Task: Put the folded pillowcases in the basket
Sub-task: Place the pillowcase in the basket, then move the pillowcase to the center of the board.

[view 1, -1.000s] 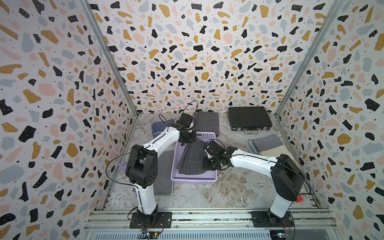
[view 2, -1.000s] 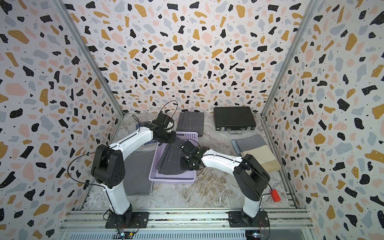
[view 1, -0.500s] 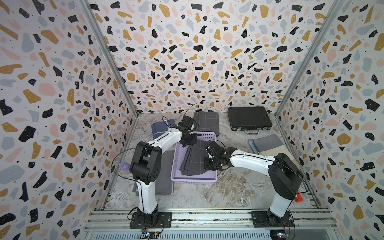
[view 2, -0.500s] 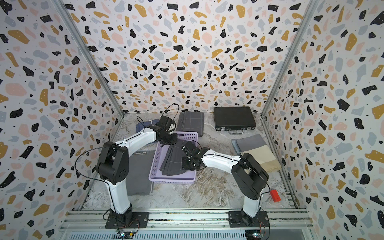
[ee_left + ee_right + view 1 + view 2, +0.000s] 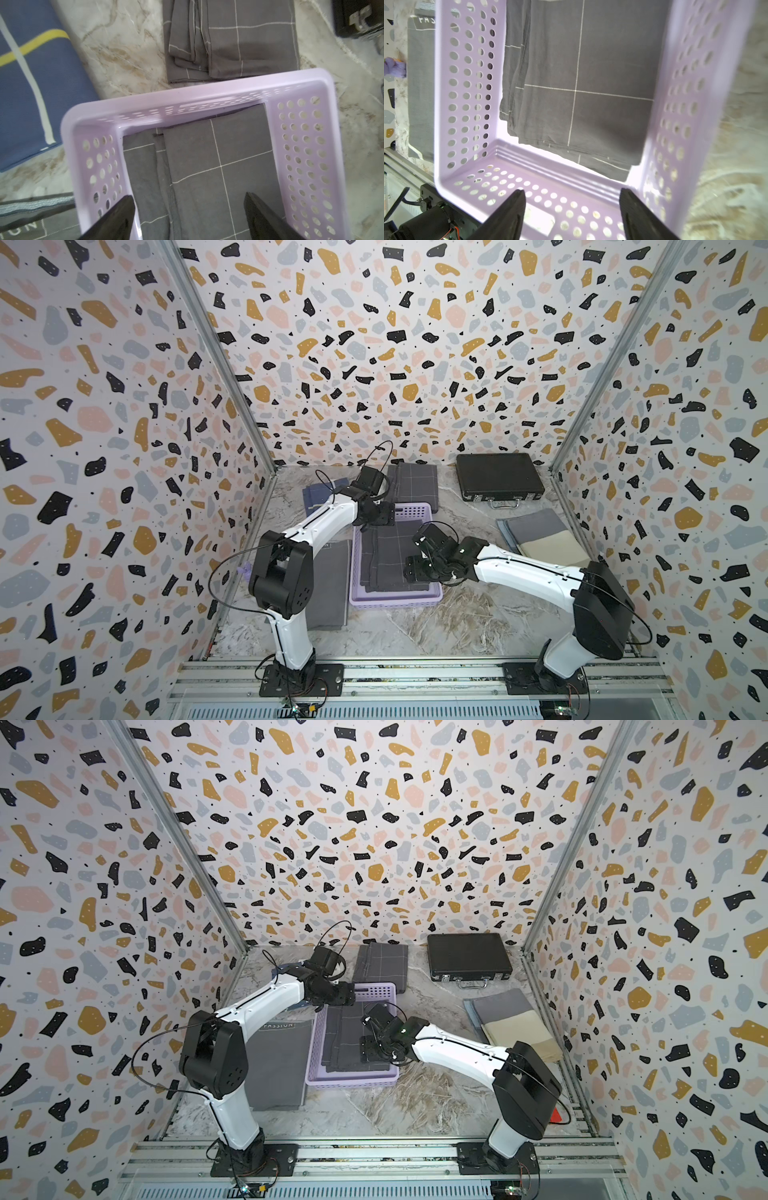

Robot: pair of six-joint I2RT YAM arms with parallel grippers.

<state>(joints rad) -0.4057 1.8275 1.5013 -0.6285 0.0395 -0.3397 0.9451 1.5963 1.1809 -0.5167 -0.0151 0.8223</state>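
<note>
The grey and beige cloths (image 5: 547, 537) lie crooked, away from the basket, so next my right gripper presses down and drags them square beside the basket (image 5: 478, 600).
The folded pillowcase (image 5: 384, 560) (image 5: 343, 1040), dark grey with thin white grid lines, lies flat inside the lilac basket (image 5: 395, 600) (image 5: 353, 1080) in the middle of the table. My left gripper (image 5: 379, 515) (image 5: 340, 996) hovers over the basket's far end. In the left wrist view it (image 5: 188, 196) is open above the pillowcase (image 5: 218, 166), with the basket rim (image 5: 187, 91) beyond. My right gripper (image 5: 415, 567) (image 5: 368, 1050) hangs over the near right part. In the right wrist view it (image 5: 571, 190) is open and empty over the basket's perforated wall (image 5: 467, 83), the pillowcase (image 5: 581, 83) beyond.
A black hard case (image 5: 498, 477) sits at the back right. Another grid-patterned folded cloth (image 5: 415, 485) lies just behind the basket, and a blue one (image 5: 318, 497) at the back left. A grey cloth (image 5: 328, 585) lies left of the basket; grey and beige cloths (image 5: 544, 539) lie right.
Both grippers were shut on the pillowcase, holding it over the basket. Both have opened and let go, and the pillowcase now lies flat in the basket.
</note>
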